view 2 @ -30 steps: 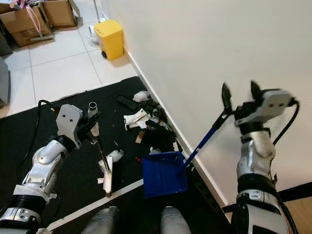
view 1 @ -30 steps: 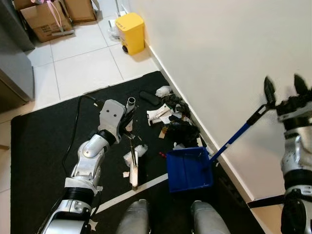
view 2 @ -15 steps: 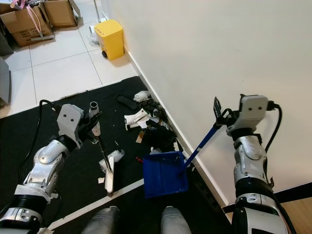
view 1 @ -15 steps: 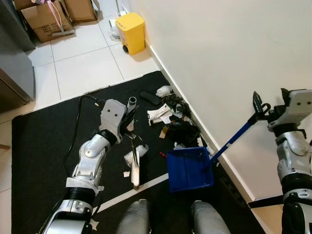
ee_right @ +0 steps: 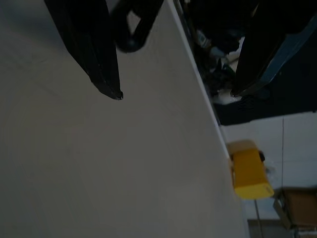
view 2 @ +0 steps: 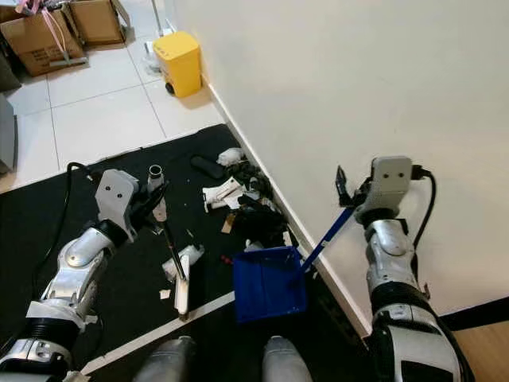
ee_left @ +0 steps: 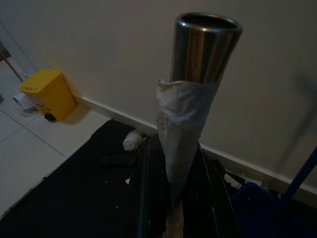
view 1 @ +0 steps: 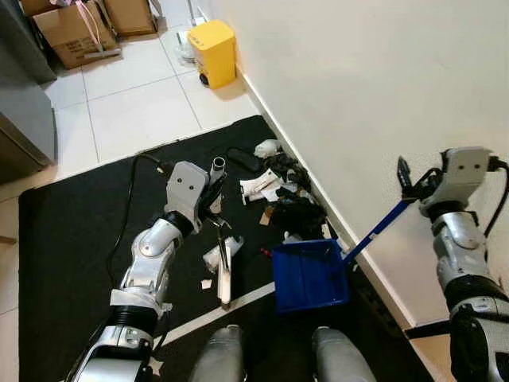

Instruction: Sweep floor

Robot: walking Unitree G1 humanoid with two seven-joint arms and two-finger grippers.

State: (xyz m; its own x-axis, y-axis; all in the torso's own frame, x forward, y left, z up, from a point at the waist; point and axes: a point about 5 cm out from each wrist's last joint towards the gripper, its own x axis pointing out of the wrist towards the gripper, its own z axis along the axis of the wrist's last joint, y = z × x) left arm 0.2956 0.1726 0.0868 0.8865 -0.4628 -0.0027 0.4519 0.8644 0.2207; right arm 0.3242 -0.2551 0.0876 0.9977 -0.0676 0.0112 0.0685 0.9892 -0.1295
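My gripper will sweep, and the crumpled white scrap will slide in one piece into the blue dustpan, because it lies apart from the pile of litter (view 1: 288, 195).
My left gripper (view 1: 210, 196) is shut on the taped metal handle (ee_left: 197, 79) of a small broom. The broom's pale head (view 1: 225, 275) rests on the black mat (view 1: 71, 231), beside a crumpled white scrap. A pile of litter (view 1: 282, 195), black and white scraps, lies along the wall's foot. Just in front of the pile stands a blue dustpan (view 1: 308, 274), and its long blue handle (view 1: 374, 231) slants up along the wall. My right gripper (view 1: 406, 181) is at the black top of that handle. Its fingers (ee_right: 101, 59) stand apart, with the handle's end between them.
A yellow bin (view 1: 213, 52) stands by the wall further on, and cardboard boxes (view 1: 75, 32) lie beyond it on the white tiles. A grey cabinet (view 1: 24, 103) is at far left. The cream wall (view 1: 382, 79) runs close along my right. A white line (view 1: 215, 314) crosses the mat.
My right gripper has moved left, from the right of the dustpan handle to its top end. The left arm nudged the broom head slightly right.
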